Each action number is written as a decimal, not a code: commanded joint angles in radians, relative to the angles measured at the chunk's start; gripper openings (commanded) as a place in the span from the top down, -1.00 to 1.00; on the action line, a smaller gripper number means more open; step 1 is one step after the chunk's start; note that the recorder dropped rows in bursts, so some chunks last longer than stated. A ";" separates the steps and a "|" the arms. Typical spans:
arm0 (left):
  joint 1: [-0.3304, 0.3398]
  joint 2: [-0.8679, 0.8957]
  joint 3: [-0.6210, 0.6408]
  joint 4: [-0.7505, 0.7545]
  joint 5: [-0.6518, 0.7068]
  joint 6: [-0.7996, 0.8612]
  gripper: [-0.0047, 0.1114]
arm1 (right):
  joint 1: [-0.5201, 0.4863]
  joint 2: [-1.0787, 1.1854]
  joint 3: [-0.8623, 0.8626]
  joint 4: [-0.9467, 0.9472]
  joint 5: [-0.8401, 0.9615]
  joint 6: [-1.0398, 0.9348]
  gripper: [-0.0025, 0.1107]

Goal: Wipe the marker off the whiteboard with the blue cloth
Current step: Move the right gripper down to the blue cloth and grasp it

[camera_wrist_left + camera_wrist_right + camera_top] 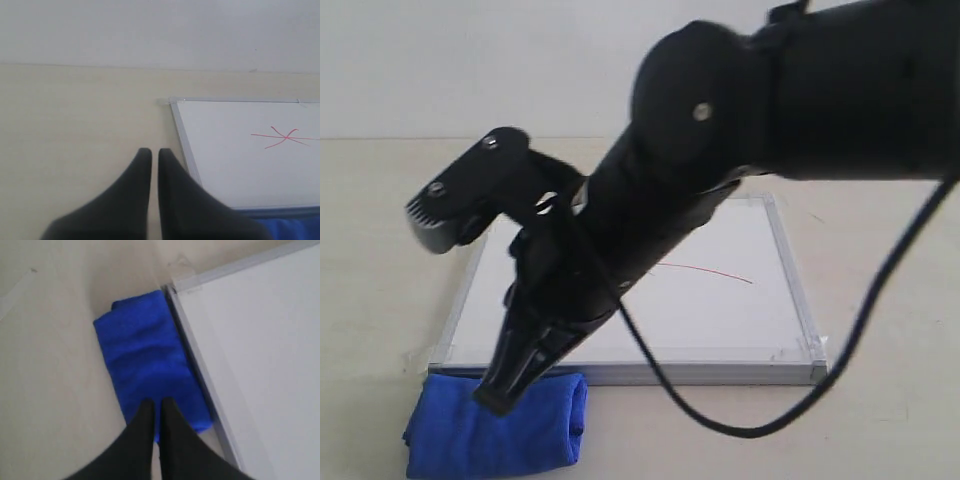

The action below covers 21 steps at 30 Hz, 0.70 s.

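Observation:
My right gripper should keep going down and open to pinch the cloth's middle, as the folded blue cloth lies uncovered below my fingers, outside the board's frame.
The whiteboard lies flat on the table, and my right arm hides much of it. One curved red stroke of the marker shows right of the arm. The left wrist view shows the red star of the marker on the whiteboard. The folded blue cloth lies on the table against the board's near left corner. My right gripper reaches across and hangs over the blue cloth, fingers together, tips at the cloth's edge. My left gripper is shut over bare table beside the board.
The beige table runs wide around the board, with a pale wall behind. A black cable from my right arm loops over the board's front edge. The board's metal frame runs alongside the cloth.

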 commanded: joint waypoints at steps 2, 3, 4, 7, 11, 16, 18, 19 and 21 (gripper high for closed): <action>0.003 -0.003 0.003 0.001 -0.007 0.002 0.84 | 0.072 0.124 -0.126 -0.031 0.057 0.000 0.75; 0.003 -0.003 0.003 0.001 -0.007 0.002 0.84 | 0.081 0.146 -0.145 -0.031 0.067 0.010 0.62; 0.003 -0.003 0.003 0.001 -0.007 0.002 0.84 | 0.087 0.167 -0.163 -0.031 0.079 0.028 0.46; 0.003 -0.003 0.003 0.001 -0.007 0.002 0.84 | 0.098 0.215 -0.186 -0.033 0.078 0.093 -0.05; 0.003 -0.003 0.003 0.001 -0.007 0.002 0.84 | 0.102 0.267 -0.186 -0.049 0.076 0.140 -0.20; 0.003 -0.003 0.003 0.001 -0.007 0.002 0.84 | 0.102 0.330 -0.186 -0.106 0.048 0.201 -0.19; 0.003 -0.003 0.003 0.001 -0.007 0.002 0.84 | 0.102 0.349 -0.186 -0.122 0.044 0.226 -0.19; 0.003 -0.003 0.003 0.001 -0.007 0.002 0.84 | 0.102 0.355 -0.186 -0.137 0.039 0.243 -0.19; 0.003 -0.003 0.003 0.001 -0.007 0.002 0.84 | 0.102 0.360 -0.186 -0.155 0.032 0.272 -0.19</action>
